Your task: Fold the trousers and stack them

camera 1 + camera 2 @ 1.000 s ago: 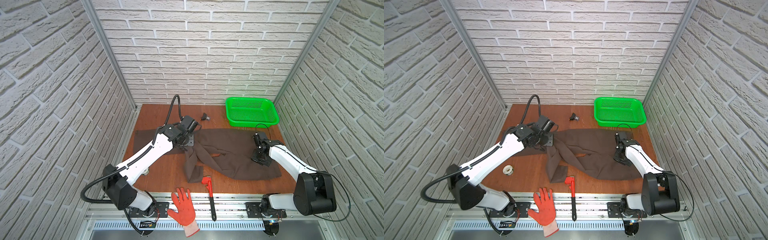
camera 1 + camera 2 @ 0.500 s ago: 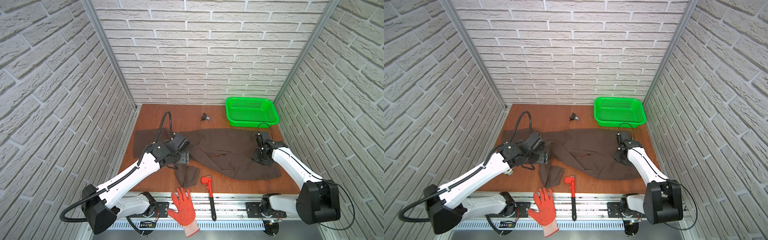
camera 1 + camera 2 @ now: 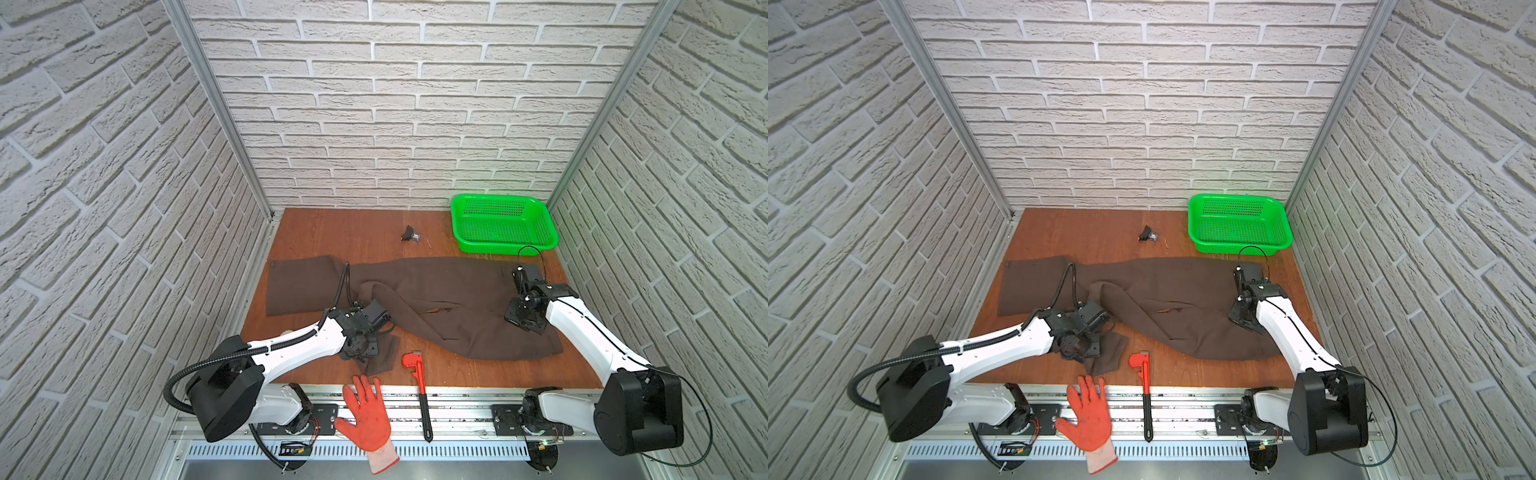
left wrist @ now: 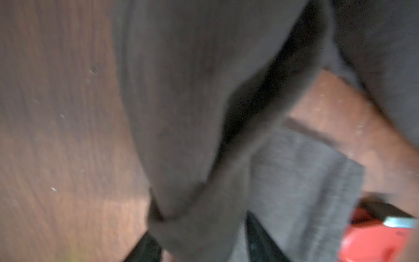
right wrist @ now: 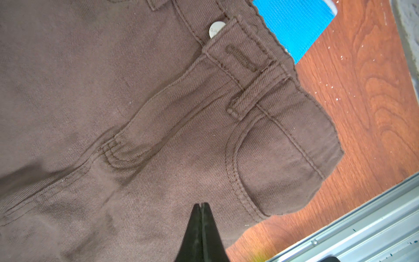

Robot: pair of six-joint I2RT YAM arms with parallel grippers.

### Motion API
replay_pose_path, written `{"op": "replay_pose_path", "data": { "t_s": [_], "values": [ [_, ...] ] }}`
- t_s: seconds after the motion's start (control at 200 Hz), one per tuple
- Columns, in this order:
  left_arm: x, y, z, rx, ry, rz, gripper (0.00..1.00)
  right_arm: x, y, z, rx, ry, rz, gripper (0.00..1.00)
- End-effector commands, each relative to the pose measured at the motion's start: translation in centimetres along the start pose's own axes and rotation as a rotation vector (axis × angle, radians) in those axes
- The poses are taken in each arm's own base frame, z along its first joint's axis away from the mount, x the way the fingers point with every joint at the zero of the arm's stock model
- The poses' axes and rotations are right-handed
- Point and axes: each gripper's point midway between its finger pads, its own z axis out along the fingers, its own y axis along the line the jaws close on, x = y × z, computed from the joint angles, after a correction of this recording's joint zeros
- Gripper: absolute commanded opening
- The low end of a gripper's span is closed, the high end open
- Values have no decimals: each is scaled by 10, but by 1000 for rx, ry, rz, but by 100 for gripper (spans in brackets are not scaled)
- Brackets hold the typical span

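Next, my left gripper pulls the front leg (image 3: 385, 353), which bends toward the red pipe wrench, straight alongside the flat leg before folding the trousers.
The dark brown trousers (image 3: 436, 291) (image 3: 1167, 291) lie spread across the wooden table, waistband at the right. One leg runs flat to the left. The other comes forward to the front middle. My left gripper (image 3: 365, 357) (image 3: 1084, 353) is down on that front leg. In the left wrist view, which is blurred, a thick fold of the trousers (image 4: 181, 113) fills the gap between the left gripper's (image 4: 201, 245) dark fingers. My right gripper (image 3: 521, 322) (image 5: 201, 205) is shut and empty. Its tips hover above the trousers (image 5: 113, 90) beside the front pocket.
The end of the trousers' front leg lies next to a red pipe wrench (image 3: 417, 374) at the front edge. An orange glove (image 3: 368, 411) lies on the front rail. A green basket (image 3: 505, 224) stands back right, a small black clip (image 3: 410, 235) at the back. Something blue (image 5: 294, 27) shows past the waistband.
My left arm has come from the back left of the trousers to the front leg and is closing its jaws there. One leg now lies flat to the left. The right gripper has barely moved.
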Motion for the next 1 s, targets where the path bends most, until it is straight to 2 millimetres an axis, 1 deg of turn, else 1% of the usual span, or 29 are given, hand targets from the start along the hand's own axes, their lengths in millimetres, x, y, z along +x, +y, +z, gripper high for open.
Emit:
{"op": "replay_pose_path", "data": {
  "t_s": [0.0,0.065,0.155,0.225,0.255,0.315,0.38,0.435,0.52,0.62,0.705,0.835,0.915,0.965,0.995],
  "values": [
    [-21,29,-23,-95,-93,-22,1,2,-5,6,21,-2,-11,5],
    [-37,48,-53,-139,-157,-28,0,4,-5,10,28,9,-13,6],
    [-63,75,-106,-186,-277,-49,0,6,-6,17,38,20,-12,6],
    [-76,97,-144,-210,-346,-74,0,6,-5,21,46,26,-12,6],
    [-81,105,-157,-219,-369,-83,0,7,-5,23,51,30,-13,5],
    [-88,123,-177,-241,-405,-108,0,7,-6,27,60,34,-11,6],
    [-92,140,-192,-274,-426,-137,0,7,-7,30,72,38,-10,6],
    [-94,155,-200,-308,-444,-158,0,6,-7,33,82,40,-8,6],
    [-96,175,-208,-355,-477,-200,0,6,-10,37,98,45,-7,6],
    [-100,190,-205,-356,-472,-253,0,6,-12,41,113,46,-3,6],
    [-101,195,-195,-332,-440,-285,0,4,-15,44,127,49,0,5],
    [-101,196,-180,-319,-397,-292,0,3,-17,45,136,59,8,6],
    [-100,194,-174,-304,-381,-285,0,2,-15,36,116,56,14,5],
    [-100,191,-172,-293,-373,-278,0,1,-15,25,90,47,23,6],
    [-99,191,-170,-292,-365,-276,1,1,-16,16,74,38,31,8]
  ]
}}
